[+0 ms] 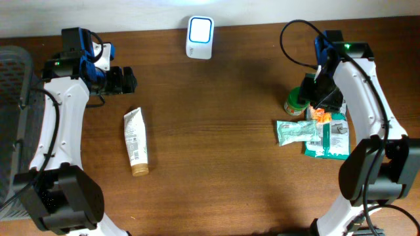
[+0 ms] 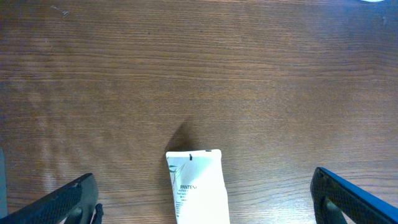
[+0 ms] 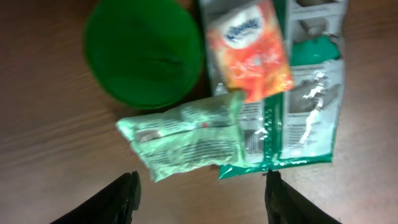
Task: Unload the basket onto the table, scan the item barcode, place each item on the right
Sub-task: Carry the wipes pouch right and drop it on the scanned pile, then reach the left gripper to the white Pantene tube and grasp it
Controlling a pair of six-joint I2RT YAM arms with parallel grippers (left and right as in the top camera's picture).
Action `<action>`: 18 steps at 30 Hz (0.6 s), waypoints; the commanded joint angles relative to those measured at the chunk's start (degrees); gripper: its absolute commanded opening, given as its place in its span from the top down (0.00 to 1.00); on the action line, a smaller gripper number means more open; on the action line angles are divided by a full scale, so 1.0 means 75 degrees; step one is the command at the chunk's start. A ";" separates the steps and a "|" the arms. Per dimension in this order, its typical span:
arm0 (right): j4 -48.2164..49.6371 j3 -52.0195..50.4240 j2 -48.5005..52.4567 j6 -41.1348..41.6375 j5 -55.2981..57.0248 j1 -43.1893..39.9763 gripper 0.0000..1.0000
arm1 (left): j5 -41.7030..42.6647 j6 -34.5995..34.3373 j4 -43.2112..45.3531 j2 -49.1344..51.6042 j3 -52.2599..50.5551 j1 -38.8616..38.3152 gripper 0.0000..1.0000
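The Pantene tube (image 1: 136, 141) is far away from my right gripper. My left gripper should close and push the tube toward the middle (image 1: 173, 139) before my right gripper picks it up.
A white barcode scanner (image 1: 199, 37) with a lit blue face stands at the table's far edge. A white Pantene tube (image 1: 136, 141) lies on the left; its flat end (image 2: 198, 186) shows between the wide-spread fingers of my open left gripper (image 2: 205, 208), which hovers just behind it (image 1: 126, 80). My right gripper (image 3: 202, 199) hangs open and empty over a pile: an orange tissue pack (image 3: 252, 50), blurred, on a teal package (image 3: 305, 118), a pale green packet (image 3: 186, 137) and a green-lidded jar (image 3: 143, 53). From overhead, that gripper (image 1: 316, 99) is right above the orange pack (image 1: 319, 115).
A grey mesh basket (image 1: 13, 85) sits at the left table edge. The pile of items (image 1: 312, 131) takes up the right side, with the jar (image 1: 295, 103) at its back left. Bare wood lies between the tube and the pile.
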 commanded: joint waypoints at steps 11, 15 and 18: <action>0.1821 0.0705 0.0099 -0.0519 -0.3293 0.2398 0.25 | -0.0015 0.0090 0.0015 0.0032 0.0020 0.0012 0.01; 0.1848 0.0705 0.0114 -0.0525 -0.3258 0.2524 0.23 | 0.0143 0.0099 -0.0128 0.0032 0.0020 0.0006 0.01; 0.1856 0.0705 0.0114 -0.0527 -0.3229 0.2524 0.21 | -0.0076 0.0090 -0.0737 0.0047 -0.0038 0.0009 0.70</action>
